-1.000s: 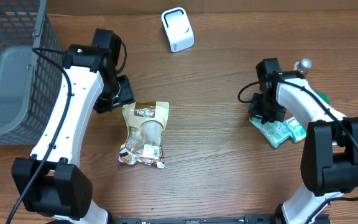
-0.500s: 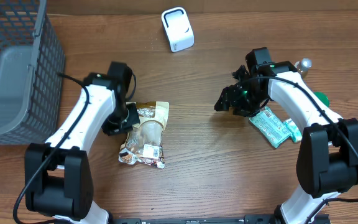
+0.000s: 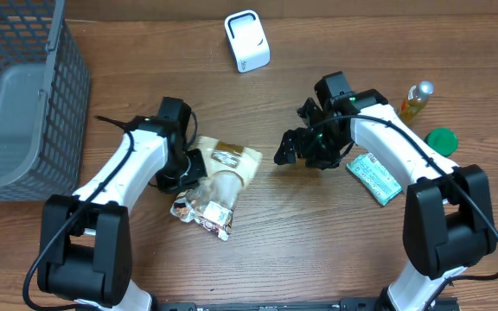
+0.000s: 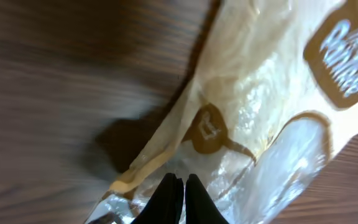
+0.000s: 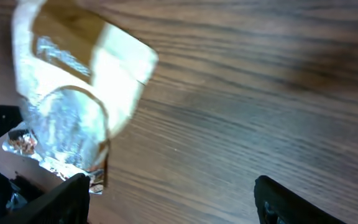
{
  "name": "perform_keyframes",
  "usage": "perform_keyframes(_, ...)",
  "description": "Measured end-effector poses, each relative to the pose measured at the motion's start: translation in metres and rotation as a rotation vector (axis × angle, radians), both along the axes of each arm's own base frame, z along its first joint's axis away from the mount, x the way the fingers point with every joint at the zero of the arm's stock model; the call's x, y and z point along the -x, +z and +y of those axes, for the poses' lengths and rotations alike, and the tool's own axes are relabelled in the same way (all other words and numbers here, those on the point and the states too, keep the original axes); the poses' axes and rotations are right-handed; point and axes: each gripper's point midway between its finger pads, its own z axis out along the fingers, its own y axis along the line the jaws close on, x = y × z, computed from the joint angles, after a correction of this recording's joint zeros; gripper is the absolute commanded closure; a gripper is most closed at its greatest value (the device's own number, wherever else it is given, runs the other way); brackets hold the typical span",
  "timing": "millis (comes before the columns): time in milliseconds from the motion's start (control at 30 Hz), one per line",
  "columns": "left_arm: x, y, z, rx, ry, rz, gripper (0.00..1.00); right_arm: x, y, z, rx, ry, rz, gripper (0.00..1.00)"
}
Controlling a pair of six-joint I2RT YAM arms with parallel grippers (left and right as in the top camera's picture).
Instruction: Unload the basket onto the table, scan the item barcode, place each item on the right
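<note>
The bag is at a slant and its white label (image 3: 217, 213) is far from the scanner. Next, my left gripper moves outward off the bag while my right gripper turns the bag's tan end (image 3: 235, 158).
A tan and clear snack bag (image 3: 220, 180) lies slanted on the wooden table, a small white label (image 3: 215, 212) near its lower end. My left gripper (image 3: 194, 167) is at the bag's left edge. In the left wrist view its black fingers (image 4: 180, 194) are pinched together on the bag's film (image 4: 260, 118). My right gripper (image 3: 296, 149) hovers open to the right of the bag, apart from it. In the right wrist view the bag (image 5: 79, 106) sits at the upper left, beyond the spread jaws of that gripper (image 5: 173, 202). The white scanner (image 3: 247, 41) stands at the back.
A grey mesh basket (image 3: 15, 95) fills the far left. A green packet (image 3: 375, 178), a green lid (image 3: 442, 140) and a small bottle (image 3: 416, 98) lie at the right, the packet in front of the right arm, the lid and bottle behind it.
My left gripper shut on the bag's edge and the bag swung, its top going right. The right gripper left the green packet, opened and moved left toward the bag.
</note>
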Motion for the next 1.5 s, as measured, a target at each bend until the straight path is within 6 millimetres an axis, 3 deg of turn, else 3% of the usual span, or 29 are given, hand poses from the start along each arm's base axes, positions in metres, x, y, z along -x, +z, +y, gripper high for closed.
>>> perform_keyframes(200, -0.007, 0.002, -0.025, 0.044, -0.058, -0.052, 0.96, 0.004, 0.0, 0.009, -0.003, 0.022, -0.004, 0.19)
perform_keyframes(300, -0.005, 0.006, -0.028, 0.048, -0.064, -0.04, 0.96, 0.003, 0.001, 0.015, -0.008, 0.02, -0.011, 0.26)
perform_keyframes(367, -0.007, 0.014, -0.027, 0.047, -0.064, -0.033, 0.96, 0.004, 0.001, 0.019, -0.009, 0.008, -0.004, 0.38)
perform_keyframes(500, -0.016, 0.038, -0.02, 0.026, -0.069, -0.04, 0.95, 0.01, 0.001, 0.028, -0.005, -0.003, 0.015, 0.88)
perform_keyframes(533, -0.016, 0.042, -0.016, 0.008, -0.067, -0.036, 0.96, 0.011, 0.001, 0.031, -0.006, 0.002, 0.017, 0.96)
perform_keyframes(700, -0.01, 0.043, 0.004, -0.095, -0.064, -0.01, 0.96, 0.029, 0.001, 0.054, -0.001, 0.031, 0.04, 0.96)
perform_keyframes(900, -0.02, 0.043, 0.008, -0.121, -0.089, -0.054, 0.96, 0.054, -0.005, 0.074, 0.096, -0.067, 0.115, 0.96)
perform_keyframes(1233, -0.033, 0.04, 0.01, -0.144, -0.105, -0.105, 0.96, 0.098, -0.016, 0.097, 0.303, -0.292, 0.155, 0.87)
perform_keyframes(1500, -0.031, 0.018, 0.01, -0.16, -0.113, -0.04, 0.96, 0.106, -0.019, 0.105, 0.368, -0.402, 0.088, 0.87)
